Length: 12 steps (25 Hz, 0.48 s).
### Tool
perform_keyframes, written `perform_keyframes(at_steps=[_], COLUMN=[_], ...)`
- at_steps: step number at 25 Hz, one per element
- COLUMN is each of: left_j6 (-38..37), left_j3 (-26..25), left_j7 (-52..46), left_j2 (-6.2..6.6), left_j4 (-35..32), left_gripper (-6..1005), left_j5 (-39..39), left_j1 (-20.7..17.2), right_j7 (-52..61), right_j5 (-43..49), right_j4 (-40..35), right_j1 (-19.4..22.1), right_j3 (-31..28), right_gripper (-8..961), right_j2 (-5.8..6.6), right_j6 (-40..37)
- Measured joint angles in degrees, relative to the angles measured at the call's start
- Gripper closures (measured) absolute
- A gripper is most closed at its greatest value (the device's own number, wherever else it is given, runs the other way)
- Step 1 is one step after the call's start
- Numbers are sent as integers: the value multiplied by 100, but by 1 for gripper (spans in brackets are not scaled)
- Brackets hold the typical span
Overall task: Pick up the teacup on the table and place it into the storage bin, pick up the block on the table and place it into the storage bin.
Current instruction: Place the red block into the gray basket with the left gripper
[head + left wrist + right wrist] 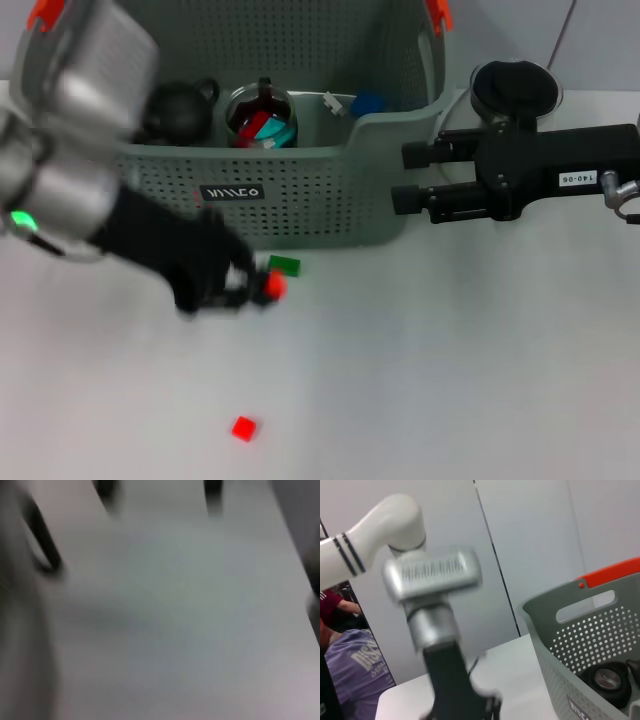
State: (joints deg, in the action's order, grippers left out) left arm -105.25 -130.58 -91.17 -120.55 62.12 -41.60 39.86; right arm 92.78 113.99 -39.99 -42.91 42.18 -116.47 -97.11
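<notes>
The left gripper has the orange-red block (275, 285) in its fingers, so it should keep going up to the storage bin's open top (225, 55) and let go of the block inside.
The grey perforated storage bin (300, 200) stands at the back centre and also shows in the right wrist view (580, 645). A black round teapot (180, 110) lies inside it, seen too in the right wrist view (607, 680). An orange-red block (272, 286) is held above the table in front of the bin, right at the tip of my left gripper (245, 285). The left wrist view shows my right gripper's two dark fingers (105, 490) apart over bare table. My right gripper (400, 177) is open and empty beside the bin's right corner.
A green block (284, 265) lies just behind the orange-red one. A red block (243, 429) lies nearer the front. The bin also holds a glass vessel with coloured pieces (262, 118) and a blue block (367, 102). A black-rimmed round vessel (515, 85) stands behind my right arm.
</notes>
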Motion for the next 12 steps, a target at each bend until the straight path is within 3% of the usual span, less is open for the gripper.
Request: perform_keyframes(at_steps=[5, 8, 12], left_j6=[-175, 273, 1503], left_j3=[-1223, -1459, -1457], left_j7=[-199, -485, -1058], left_j2=[360, 445, 520], left_j4=[-81, -98, -337], left_gripper=[820, 820, 819], left_j5=[-1004, -1223, -1231], left_j1=[232, 310, 400], right_j7=[-18, -11, -7], right_j5=[0, 0, -4], right_j4=[0, 0, 1], right_j1=[3, -5, -11], right_j3=[0, 0, 1], right_gripper=[179, 179, 179], right_j2=[43, 67, 67], right_j6=[-52, -75, -93])
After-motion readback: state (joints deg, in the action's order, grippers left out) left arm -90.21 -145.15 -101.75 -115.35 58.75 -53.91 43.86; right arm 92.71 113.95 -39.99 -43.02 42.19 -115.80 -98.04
